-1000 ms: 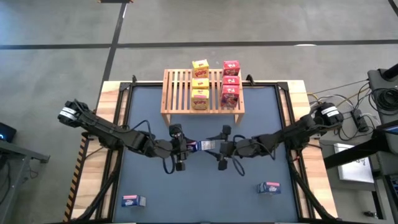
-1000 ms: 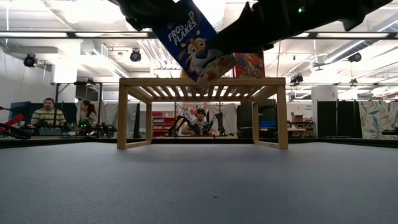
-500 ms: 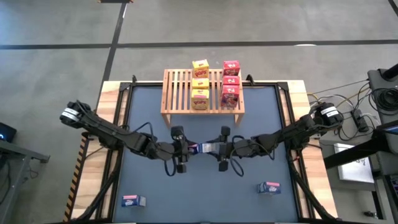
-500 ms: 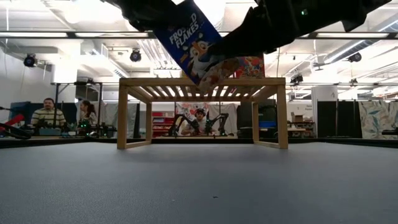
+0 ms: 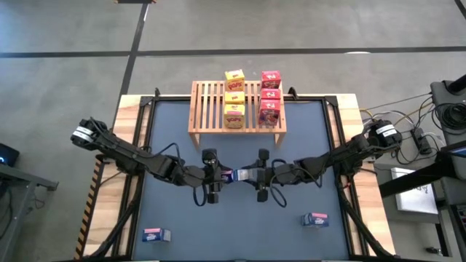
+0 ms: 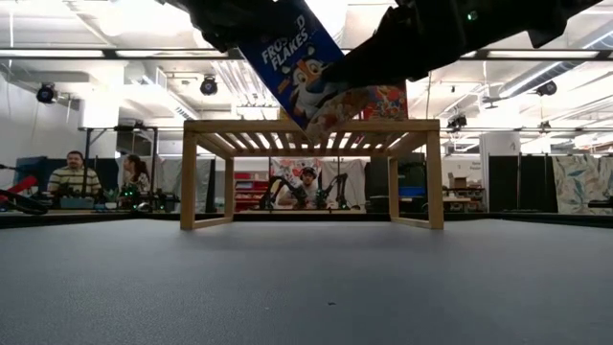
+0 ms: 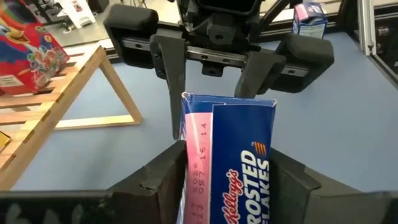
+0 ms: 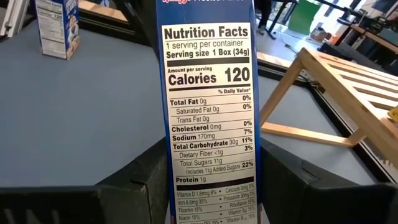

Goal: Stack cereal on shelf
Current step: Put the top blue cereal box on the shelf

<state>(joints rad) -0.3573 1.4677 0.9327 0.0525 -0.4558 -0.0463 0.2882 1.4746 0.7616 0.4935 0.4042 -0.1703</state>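
The blue box is tilted between my grippers. My left gripper should therefore let go of the box's top end, move back and come in level while my right gripper keeps hold.
A blue Frosted Flakes cereal box hangs in the air over the middle of the table, tilted in the low view. My left gripper is shut on its left end and my right gripper on its right end. Behind them stands the wooden slatted shelf on its short legs. A row of yellow boxes and a row of red boxes stand on its slats. My left gripper pinches the blue box's left end between its two fingers, coming level from the table's left. The box is lifted clear and sticks out beyond the fingers. My right gripper pinches the opposite end from the table's right. Its fingers lie on the two broad faces, with the nutrition panel between them.
Two more blue boxes stand on the mat near the table's near edge, one at the left and one at the right. The left part of the shelf top is bare slats. People sit at desks beyond the table in the low view.
My left gripper has crept a little toward the table's right, and the blue box has shifted with it toward my right gripper. In the low view the box has moved slightly right.
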